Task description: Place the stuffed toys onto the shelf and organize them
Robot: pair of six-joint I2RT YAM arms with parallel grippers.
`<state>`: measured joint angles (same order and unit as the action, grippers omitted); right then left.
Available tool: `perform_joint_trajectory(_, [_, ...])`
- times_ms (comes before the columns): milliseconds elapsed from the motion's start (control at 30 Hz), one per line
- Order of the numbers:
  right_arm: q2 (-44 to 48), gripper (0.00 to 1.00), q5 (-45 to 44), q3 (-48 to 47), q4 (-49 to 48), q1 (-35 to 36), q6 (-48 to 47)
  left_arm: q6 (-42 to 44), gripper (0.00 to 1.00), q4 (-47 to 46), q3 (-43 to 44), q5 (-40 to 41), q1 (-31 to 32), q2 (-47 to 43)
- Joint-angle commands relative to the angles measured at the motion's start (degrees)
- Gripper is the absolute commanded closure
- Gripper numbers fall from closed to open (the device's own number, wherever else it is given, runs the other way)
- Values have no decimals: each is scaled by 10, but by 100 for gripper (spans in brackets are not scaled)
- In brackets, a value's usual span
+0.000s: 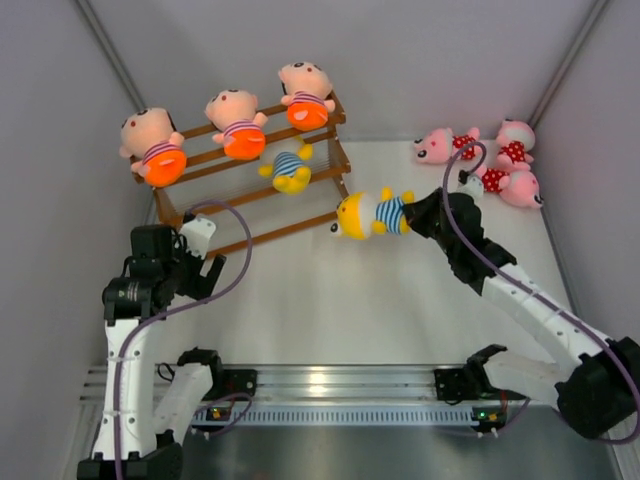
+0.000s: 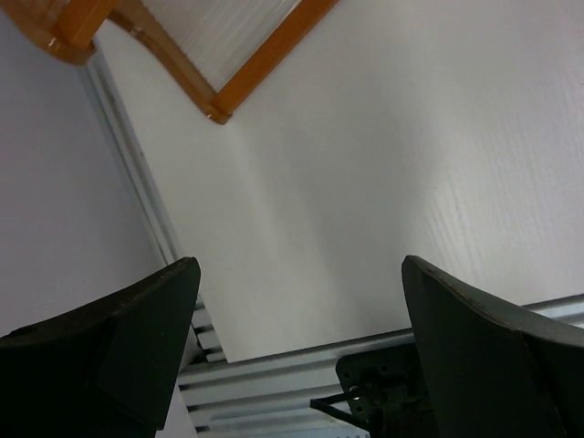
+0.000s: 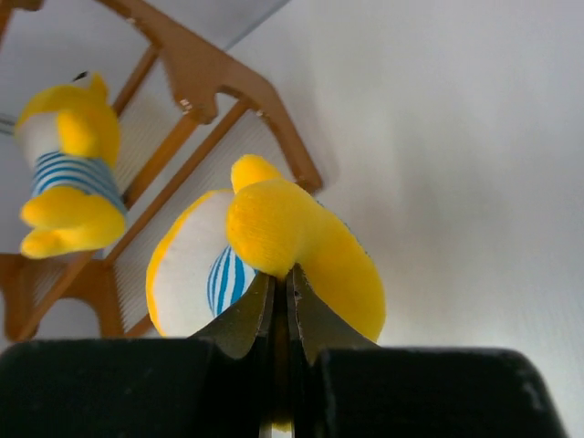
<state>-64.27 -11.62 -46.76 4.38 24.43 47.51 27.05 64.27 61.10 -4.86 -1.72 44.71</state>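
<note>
My right gripper is holding the yellow striped doll by its legs, head (image 1: pixel 352 216) toward the shelf. The gripper keeps carrying the doll until the doll gets to the middle level's open stretch (image 1: pixel 212 184).
The brown wooden shelf (image 1: pixel 320 176) stands at the back left. Three peach dolls in orange shorts (image 1: pixel 236 124) sit on its top tier. One yellow striped doll (image 1: pixel 288 168) sits on the middle tier; it also shows in the right wrist view (image 3: pixel 68 169). My right gripper (image 1: pixel 414 215) is shut on a second yellow striped doll (image 1: pixel 365 215), held just right of the shelf's lower right corner; in the right wrist view this doll (image 3: pixel 274 246) is pinched at the jaws (image 3: pixel 281 292). Three pink dolls in polka-dot dresses (image 1: pixel 495 162) lie at the back right. My left gripper (image 2: pixel 301 274) is open and empty.
The shelf's lower corner (image 2: pixel 219 100) shows at the top of the left wrist view. Grey walls close in on both sides. The aluminium rail (image 1: pixel 340 385) with the arm bases runs along the near edge.
</note>
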Motion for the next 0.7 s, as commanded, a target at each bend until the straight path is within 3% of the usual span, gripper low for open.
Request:
perform_joint_trajectory(0, [62,100,-93,10,9,63,62,-42,2,-39,-12,113,2,-21])
perform_joint_trajectory(167, [57,100,-202,-29,-10,216,112,-74,2,-36,4,154,2,-35])
perform_joint_trajectory(333, [-57,100,-327,-127,-35,376,174,-56,2,-30,27,184,3,-65])
perform_joint_trajectory(433, [-143,100,-399,-212,-39,434,195,-49,2,-26,57,208,6,-71])
perform_joint_trajectory(500, [-199,100,-440,-254,-95,459,203,-56,2,-19,78,210,7,-74])
perform_joint_trajectory(667, [-316,100,-459,-377,-114,466,249,-67,2,-9,121,202,33,-76])
